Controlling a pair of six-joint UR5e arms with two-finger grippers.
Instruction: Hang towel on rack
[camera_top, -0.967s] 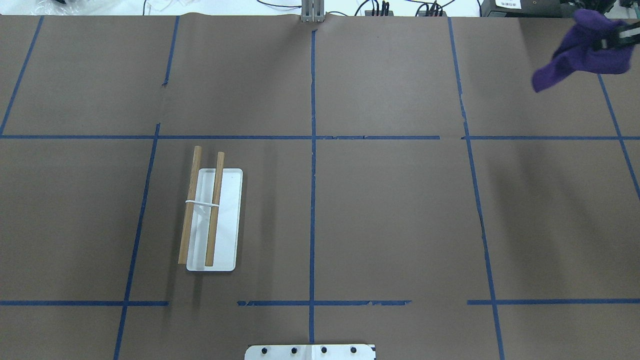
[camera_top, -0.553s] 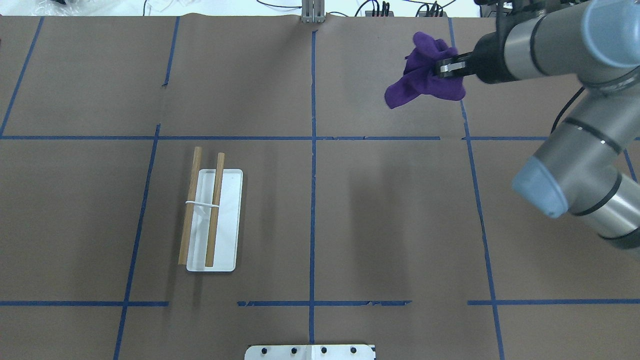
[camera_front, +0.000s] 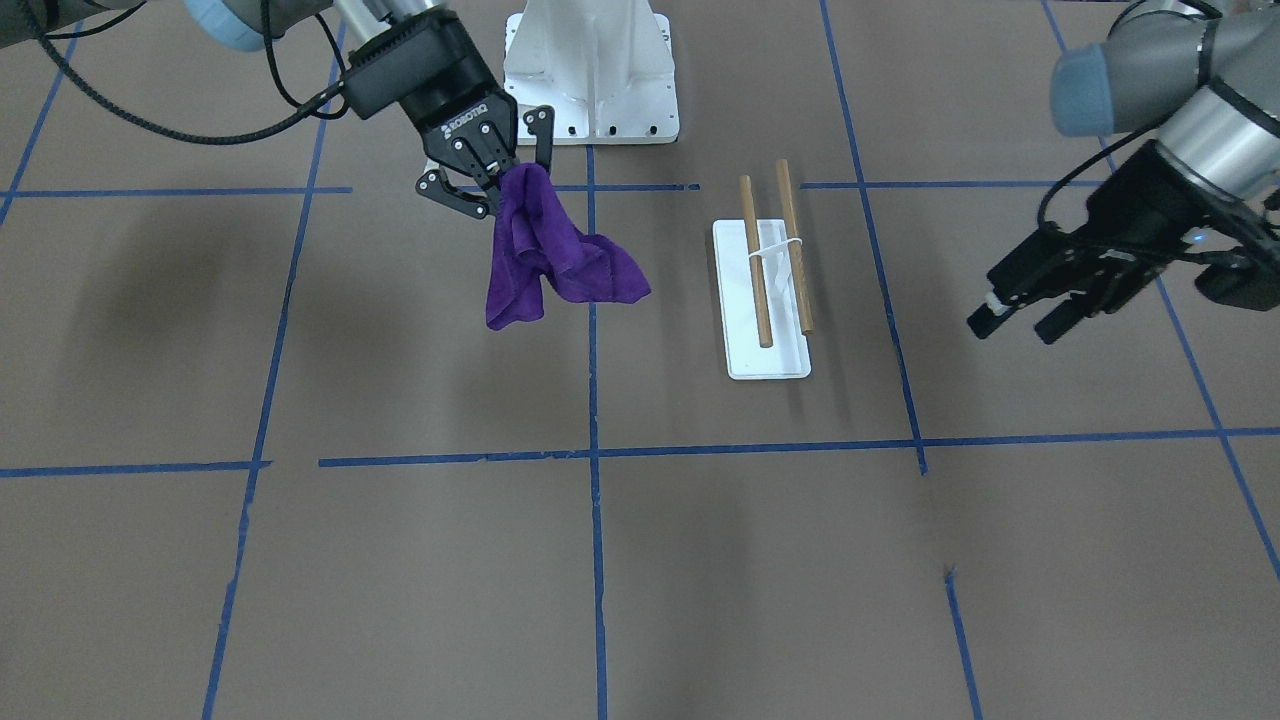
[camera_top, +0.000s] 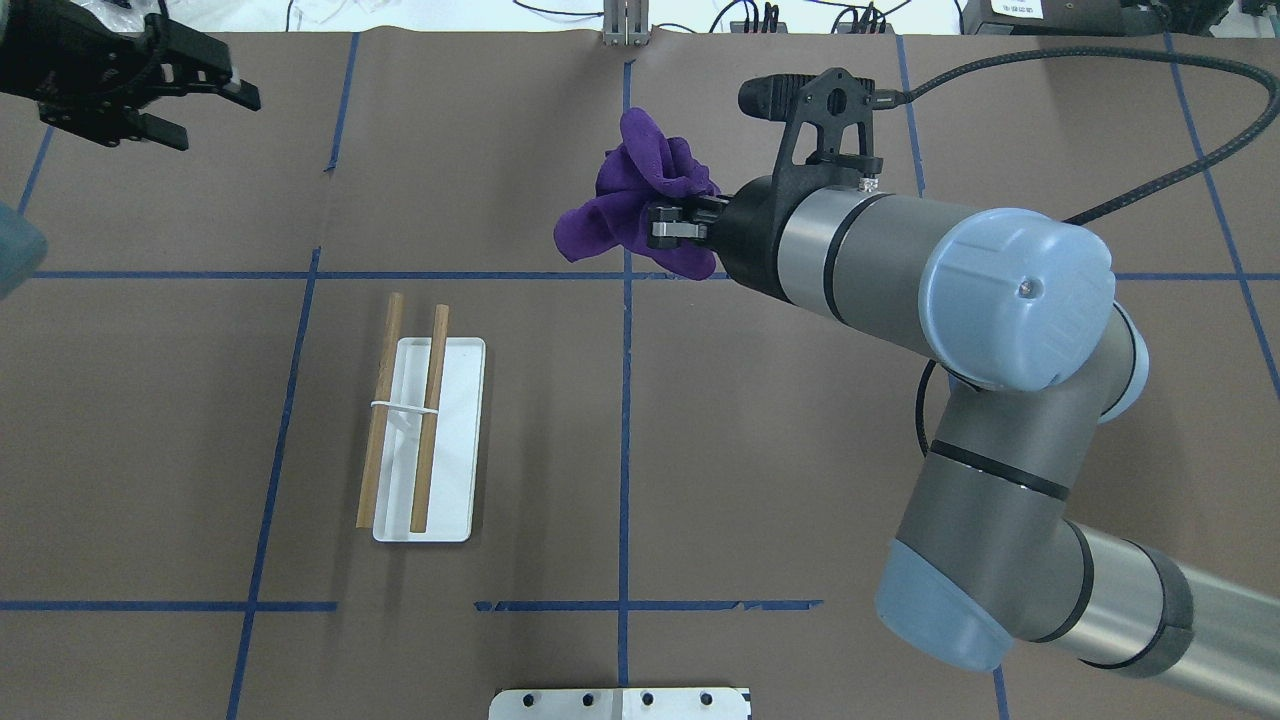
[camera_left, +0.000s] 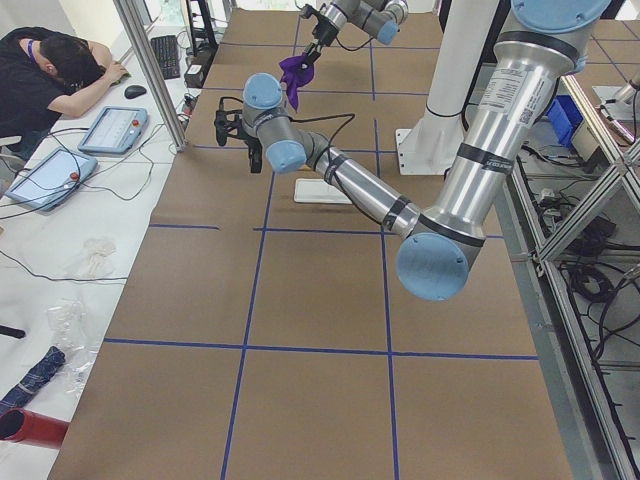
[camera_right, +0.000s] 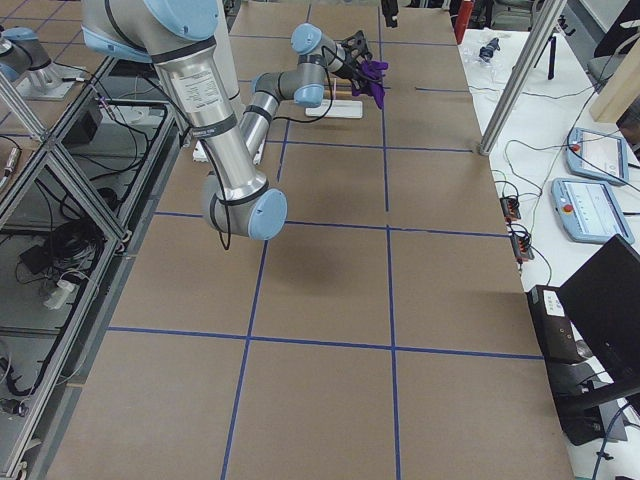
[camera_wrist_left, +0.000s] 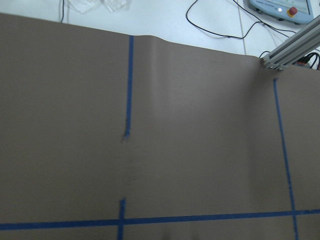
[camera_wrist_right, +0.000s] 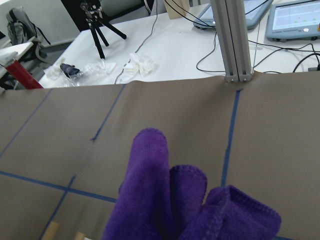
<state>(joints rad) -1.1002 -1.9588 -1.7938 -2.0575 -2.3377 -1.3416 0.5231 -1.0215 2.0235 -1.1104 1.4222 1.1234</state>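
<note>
The purple towel (camera_front: 525, 246) hangs down in limp, bunched folds (camera_front: 585, 266), so I expect the towel to sag crookedly across both dowels when I lay it over the rack.
The purple towel (camera_top: 625, 200) hangs bunched from my right gripper (camera_top: 665, 225), which is shut on it above the table's middle, near the far centre line. In the front view the towel (camera_front: 545, 255) droops below the right gripper (camera_front: 490, 185), to the left of the rack. The rack (camera_top: 425, 440) has a white base and two wooden dowels, and stands left of centre; it also shows in the front view (camera_front: 768, 290). My left gripper (camera_top: 200, 95) is open and empty over the far left corner, well away from the rack. The right wrist view shows the towel (camera_wrist_right: 175, 200) close up.
The white bolted pedestal (camera_front: 590, 70) stands at the robot's side of the table. An aluminium post (camera_top: 625, 25) rises at the far edge. An operator (camera_left: 50, 70) sits at a side desk beyond the table. The left wrist view shows brown table and blue tape, with the white desk beyond.
My right arm has swung left with the towel, from the far right corner to the middle. My left gripper has come into the overhead view at the top left.
</note>
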